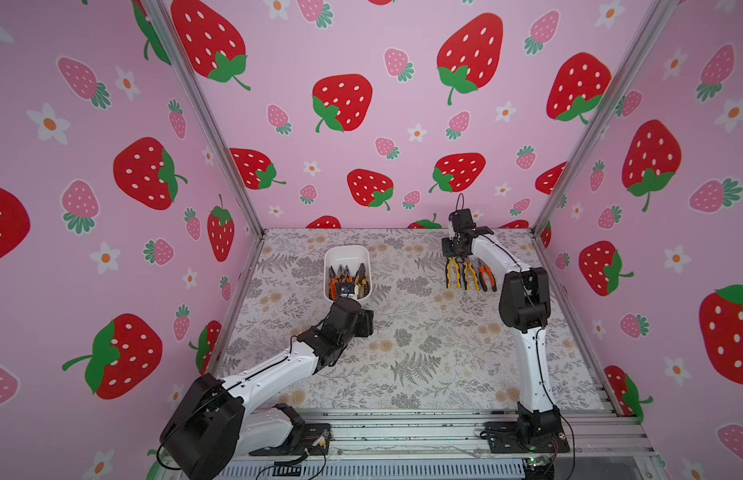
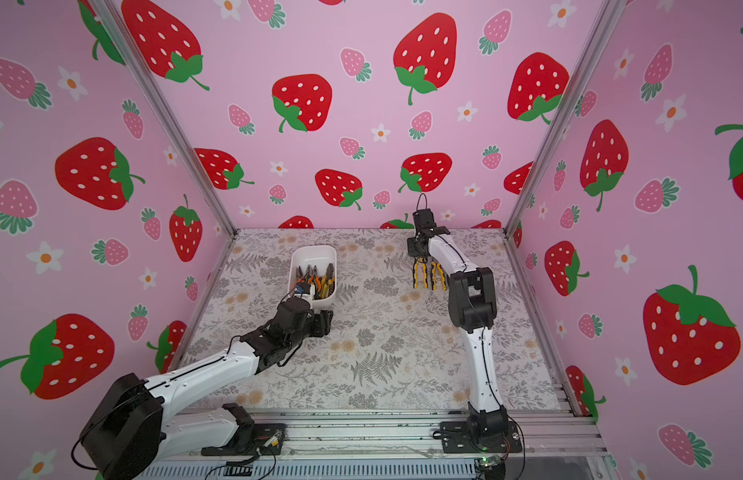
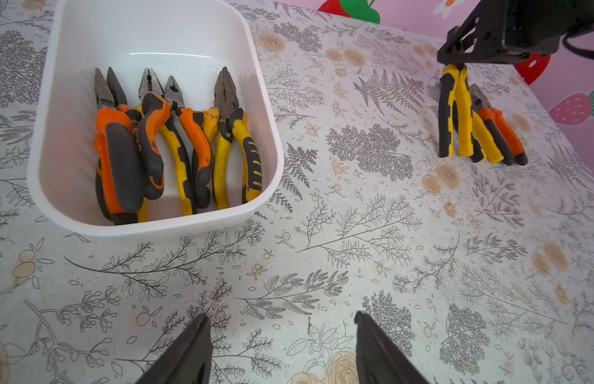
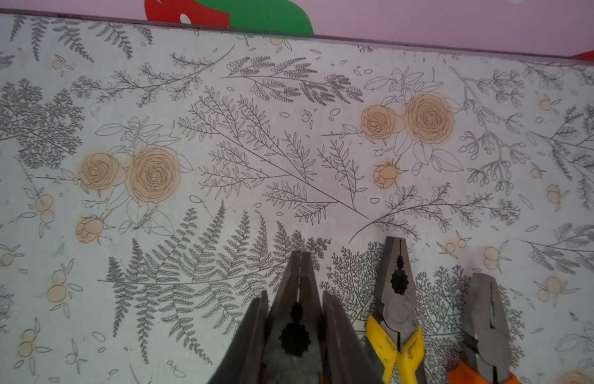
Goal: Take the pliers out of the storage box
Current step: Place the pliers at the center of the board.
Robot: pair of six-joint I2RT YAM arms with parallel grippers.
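The yellow-and-black pliers hang parallel to the yellow-handled pliers (image 4: 398, 313) and clear of them. My right gripper should keep going down until the head of the yellow-and-black pliers touches the tabletop (image 4: 297, 242).
The white storage box (image 1: 346, 250) (image 2: 313, 249) (image 3: 156, 229) stands at the back left of the table. Several pliers (image 3: 176, 139) with orange or yellow handles lie in it side by side, noses toward the far wall. My left gripper (image 3: 282, 324) (image 1: 345, 291) is open and empty, over the table just short of the box's near end. My right gripper (image 4: 295, 292) (image 1: 457, 259) is shut on the metal head of a yellow-and-black pliers (image 3: 453, 113) (image 4: 297, 276), whose handles hang down to the table. Beside it lie a yellow-handled pliers (image 4: 397, 299) and an orange-handled pliers (image 4: 485, 316).
Pink strawberry-print walls close the table in on three sides, with metal posts (image 1: 569, 174) at the corners. The back wall (image 4: 388, 20) runs close beyond the right gripper. An aluminium rail (image 1: 403, 428) carries both arm bases at the front edge.
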